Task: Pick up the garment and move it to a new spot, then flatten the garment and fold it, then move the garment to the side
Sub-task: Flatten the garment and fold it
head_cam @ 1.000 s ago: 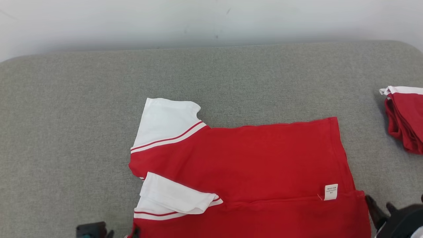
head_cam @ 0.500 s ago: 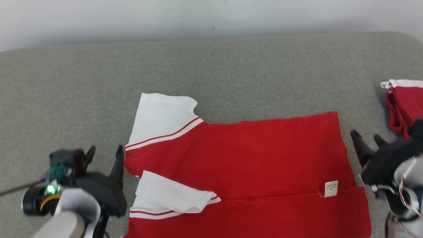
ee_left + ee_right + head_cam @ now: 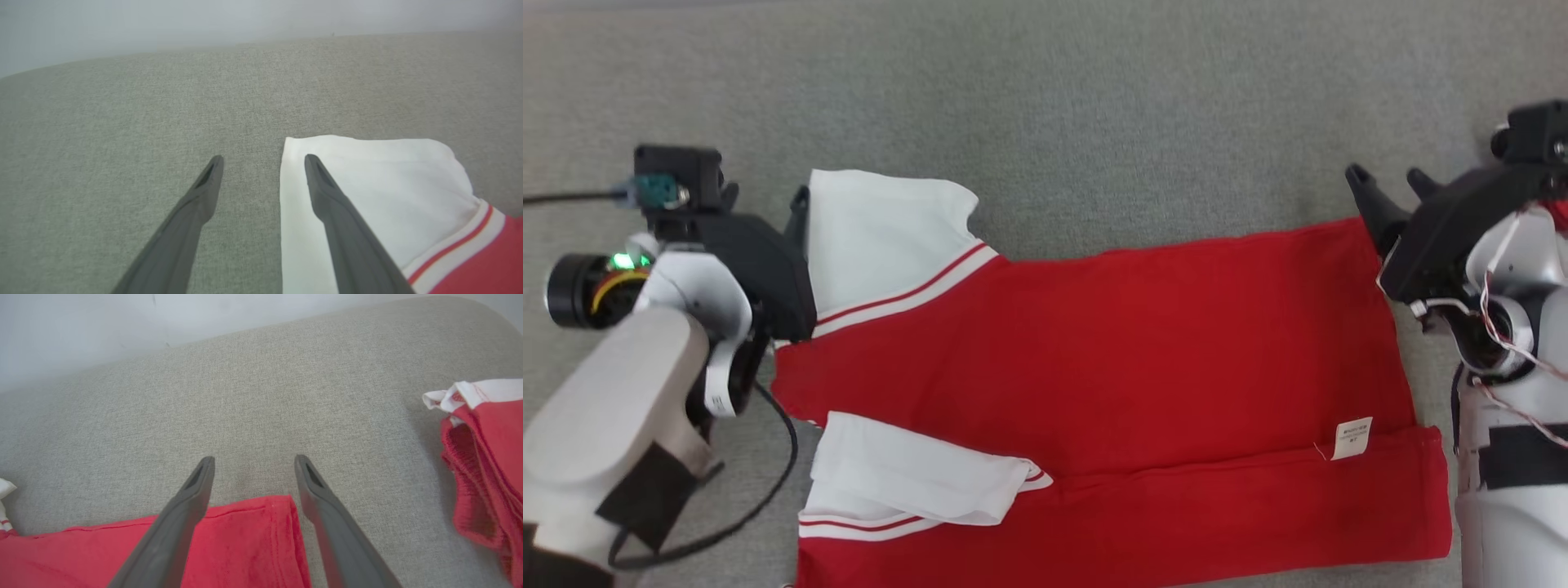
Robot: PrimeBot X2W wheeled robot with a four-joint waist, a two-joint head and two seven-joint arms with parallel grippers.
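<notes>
The upper white sleeve (image 3: 883,235) will land rumpled on top of the lower white sleeve (image 3: 920,470), which already lies folded inward, when I fold the garment's far edge in.
The garment (image 3: 1111,367) is a red shirt with white sleeves, lying spread on the grey cushioned surface (image 3: 1045,106) with its near long edge folded over. My left gripper (image 3: 764,198) is open at the far white sleeve (image 3: 367,179), one finger over the sleeve's outer edge and the other over bare cushion. My left gripper (image 3: 264,158) holds nothing. My right gripper (image 3: 1387,174) is open at the garment's far right hem corner (image 3: 249,526), which lies between its fingers in the right wrist view. My right gripper (image 3: 255,458) grips nothing.
A second red and white garment (image 3: 486,457) lies bunched on the cushion to the right of my right gripper. The pale wall (image 3: 122,326) rises behind the cushion's far edge. A black cable (image 3: 768,490) loops from my left arm beside the near sleeve.
The head camera has tilted down, so the whole picture has shifted. Both arms have come forward from the near edge to the garment's far corners. Both grippers stay open.
</notes>
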